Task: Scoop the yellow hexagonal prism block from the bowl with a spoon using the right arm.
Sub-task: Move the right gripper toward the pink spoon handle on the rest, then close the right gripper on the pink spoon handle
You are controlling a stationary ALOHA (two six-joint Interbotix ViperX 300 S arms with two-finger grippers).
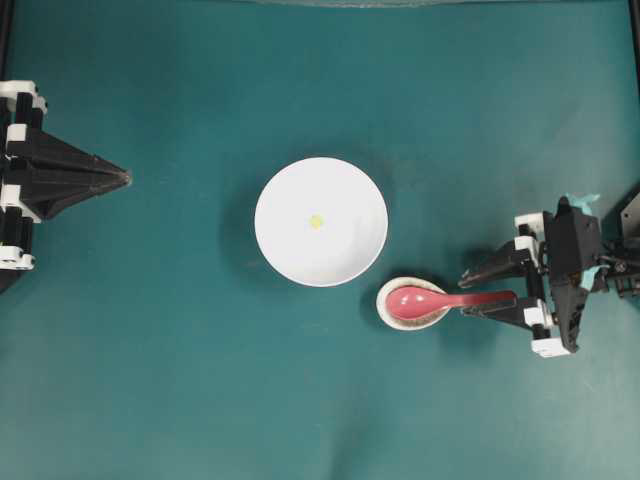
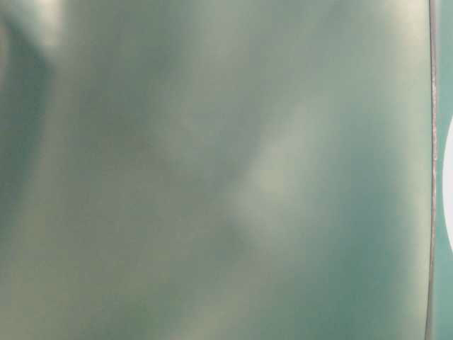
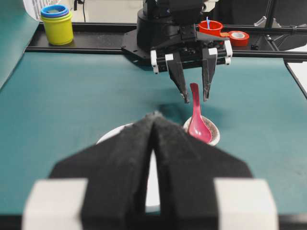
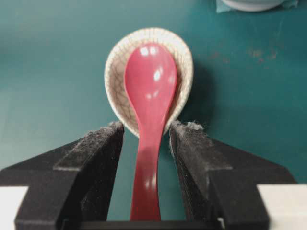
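Observation:
The pink-red spoon (image 1: 450, 300) will come free right away and leave the rest behind when I lift, because the beige rim (image 1: 386, 310) shows open around the scoop.
The white bowl (image 1: 300, 200) sits mid-table with the tiny yellow block (image 1: 316, 221) at its centre. The pink-red spoon (image 1: 415, 300) lies with its scoop in a speckled beige spoon rest (image 1: 384, 308), handle pointing right. My right gripper (image 1: 466, 296) is open, its fingers on either side of the handle with gaps on both sides, as the right wrist view shows: gripper (image 4: 146, 127), spoon (image 4: 149, 81), rest (image 4: 112, 72). My left gripper (image 1: 125, 178) is shut and empty at the far left, well away from the bowl. In the left wrist view (image 3: 153, 116) it hides most of the bowl (image 3: 112, 133).
The spoon rest stands just below and to the right of the bowl's rim. Stacked yellow and blue cups (image 3: 56, 24), a red cup (image 3: 211, 26) and a red tape roll (image 3: 237, 36) sit beyond the table's far rail. The table-level view is blurred.

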